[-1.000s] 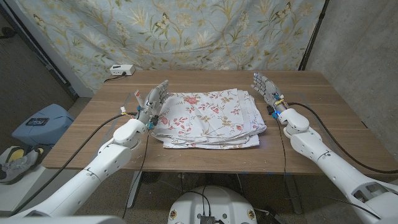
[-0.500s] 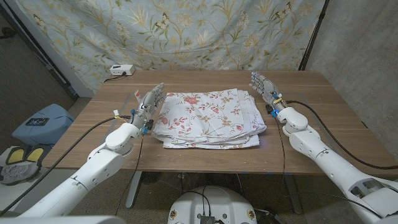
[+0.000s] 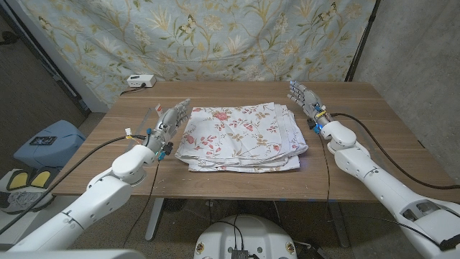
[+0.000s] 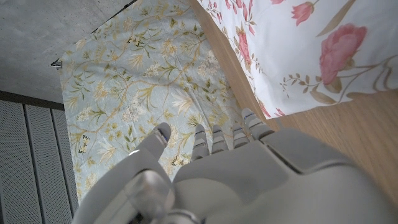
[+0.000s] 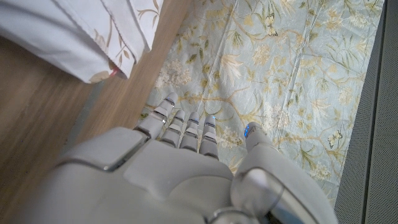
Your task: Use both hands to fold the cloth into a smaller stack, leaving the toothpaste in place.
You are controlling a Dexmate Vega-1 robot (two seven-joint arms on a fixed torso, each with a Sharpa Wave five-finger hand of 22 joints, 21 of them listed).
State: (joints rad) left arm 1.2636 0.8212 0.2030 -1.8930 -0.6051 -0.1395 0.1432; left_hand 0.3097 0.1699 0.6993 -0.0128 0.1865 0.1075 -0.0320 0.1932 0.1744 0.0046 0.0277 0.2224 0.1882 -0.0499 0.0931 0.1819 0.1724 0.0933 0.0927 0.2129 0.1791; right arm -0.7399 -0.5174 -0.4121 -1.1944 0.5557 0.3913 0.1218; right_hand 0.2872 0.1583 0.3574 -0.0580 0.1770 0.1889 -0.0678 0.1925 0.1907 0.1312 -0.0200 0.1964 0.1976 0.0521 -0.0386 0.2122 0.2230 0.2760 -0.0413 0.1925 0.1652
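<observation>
My gripper is about to carry across the cloth's far corner, where limp layers [image 3: 284, 111] lie together. The cloth's whole stacked side [image 3: 290, 137] will then fold over at a slant.
A white cloth with red flowers [image 3: 241, 137] lies folded in a thick stack at the middle of the wooden table [image 3: 381, 122]. My left hand [image 3: 171, 119] stands just off the cloth's left edge with its fingers straight and apart, holding nothing. My right hand [image 3: 305, 97] stands off the cloth's far right corner, also open and clear of it. In the left wrist view the cloth's edge [image 4: 311, 50] lies beyond my left hand [image 4: 236, 174]. The right wrist view shows the cloth's layered corner [image 5: 93, 37] apart from my right hand [image 5: 168, 174]. The thumb peeks out at the side of my left hand.
A small white box [image 3: 140, 81] with a cable sits at the table's far left corner. A floral curtain [image 3: 215, 36] hangs behind the table. A blue case [image 3: 47, 140] stands on the floor to the left.
My left hand has drawn back to the left, away from the cloth's edge. My right hand has shifted slightly inward and toward the table's far edge. The cloth has not moved.
</observation>
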